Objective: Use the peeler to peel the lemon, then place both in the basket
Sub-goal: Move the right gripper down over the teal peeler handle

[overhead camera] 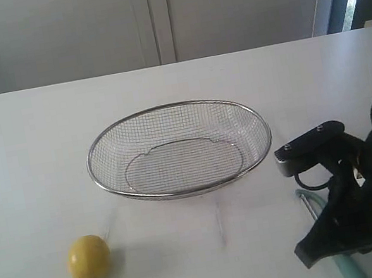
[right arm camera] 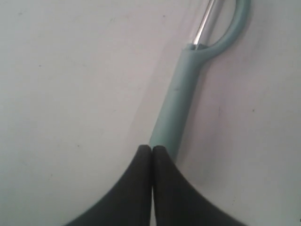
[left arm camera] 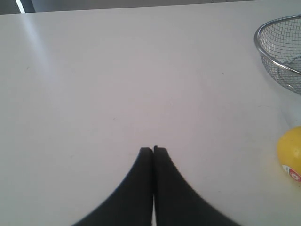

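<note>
My right gripper's fingers are closed above the peeler's handle (right arm camera: 165, 134). Next, I open them wide and lower them around the handle (right arm camera: 175, 106) before I grip it.
The yellow lemon (overhead camera: 88, 259) (left arm camera: 291, 153) rests on the white table, in front of and left of the silver wire-mesh basket (overhead camera: 90, 165) (left arm camera: 257, 42). The peeler (overhead camera: 310, 204) lies on the table at the front right, mostly hidden under my right arm. Its pale teal handle (right arm camera: 176, 103) runs out from beneath my right gripper (right arm camera: 153, 148) (overhead camera: 309, 252). That gripper is shut, fingers pressed together, nothing between them, just over the handle's end. My left gripper (left arm camera: 153, 149) is shut and empty above bare table, apart from the lemon; the exterior view does not show it.
The white table (overhead camera: 28, 137) stretches back to a grey wall. The basket holds nothing. A small red-and-white sticker (left arm camera: 295, 173) shows on the lemon.
</note>
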Motion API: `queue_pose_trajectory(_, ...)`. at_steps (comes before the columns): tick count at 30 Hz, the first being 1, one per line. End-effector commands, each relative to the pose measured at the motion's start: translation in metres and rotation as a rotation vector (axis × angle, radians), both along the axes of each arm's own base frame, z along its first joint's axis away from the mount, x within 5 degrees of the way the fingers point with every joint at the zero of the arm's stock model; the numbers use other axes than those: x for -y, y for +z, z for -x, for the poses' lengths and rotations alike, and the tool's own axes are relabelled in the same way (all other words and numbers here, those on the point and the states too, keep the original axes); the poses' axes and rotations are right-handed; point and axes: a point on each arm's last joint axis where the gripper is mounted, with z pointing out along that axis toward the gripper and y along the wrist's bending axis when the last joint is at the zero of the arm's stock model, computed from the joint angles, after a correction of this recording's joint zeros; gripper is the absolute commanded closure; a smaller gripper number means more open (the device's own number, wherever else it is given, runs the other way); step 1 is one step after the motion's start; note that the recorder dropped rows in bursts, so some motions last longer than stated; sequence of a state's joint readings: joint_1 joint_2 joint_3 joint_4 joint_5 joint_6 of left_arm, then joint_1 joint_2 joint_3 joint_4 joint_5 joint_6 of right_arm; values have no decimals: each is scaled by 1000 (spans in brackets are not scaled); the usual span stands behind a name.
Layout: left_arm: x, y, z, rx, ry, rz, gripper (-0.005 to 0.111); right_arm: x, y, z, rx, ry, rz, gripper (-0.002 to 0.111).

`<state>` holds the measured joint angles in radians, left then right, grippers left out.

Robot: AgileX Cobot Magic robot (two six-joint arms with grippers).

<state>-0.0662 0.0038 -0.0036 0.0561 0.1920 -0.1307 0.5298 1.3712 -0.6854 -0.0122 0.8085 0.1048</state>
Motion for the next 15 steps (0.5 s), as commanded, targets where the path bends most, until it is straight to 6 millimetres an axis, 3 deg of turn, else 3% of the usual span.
queue_pose_trajectory(1,0,-1,0,5,6,-3,107,-3,-3,-7,50,16,1,108)
queue_pose_trajectory(6,0,-1,0,5,6,-3,107,-4,-2,-9,75,17,-13,104)
queue_pose_trajectory(15,0,-1,0,5,6,-3,107,-4,-3,-9,73,-17,-17,59)
